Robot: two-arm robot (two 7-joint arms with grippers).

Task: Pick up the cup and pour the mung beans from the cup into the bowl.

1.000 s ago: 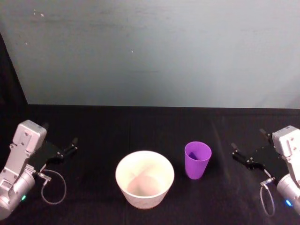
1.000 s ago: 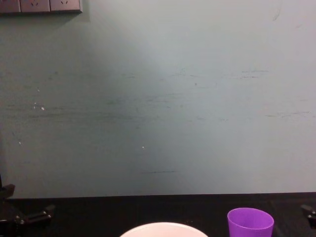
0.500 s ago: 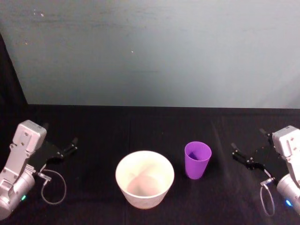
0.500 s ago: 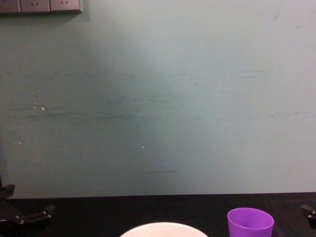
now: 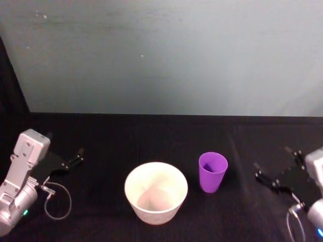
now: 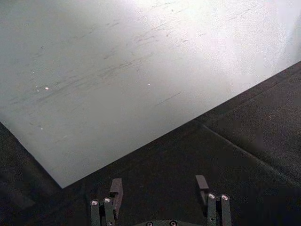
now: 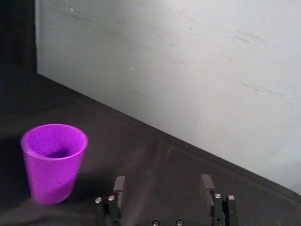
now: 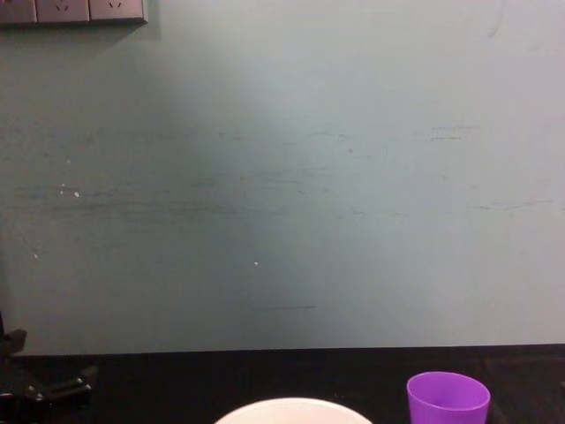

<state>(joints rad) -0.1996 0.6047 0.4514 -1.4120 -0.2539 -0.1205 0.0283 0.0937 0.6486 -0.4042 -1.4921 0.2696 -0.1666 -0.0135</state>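
Note:
My gripper will pour the mung beans, and they will slide out from deep inside, because the purple cup's inside (image 7: 54, 165) shows clear below the cup's rim (image 7: 53, 138).
The purple cup (image 5: 212, 171) stands upright on the black table, just right of the pale bowl (image 5: 156, 191); both also show in the chest view, cup (image 8: 448, 399) and bowl (image 8: 291, 411). The mung beans are hidden inside the cup, where I make out only dark shadow. My right gripper (image 5: 273, 159) hovers open well to the right of the cup, touching nothing. In the right wrist view the cup (image 7: 52, 162) stands ahead of and off to one side of the open right gripper (image 7: 163, 186). My left gripper (image 5: 64, 144) rests open at the far left, also seen as the left gripper (image 6: 158, 186).
A pale teal wall (image 5: 161, 55) rises behind the black cloth table (image 5: 151, 136). A cable loop (image 5: 56, 201) hangs by the left arm. Wall sockets (image 8: 71, 11) sit high at the chest view's upper left.
My right gripper has drawn back to the right and nearer the table's front, away from the cup, and left the chest view's edge. Left arm, cup and bowl are unmoved.

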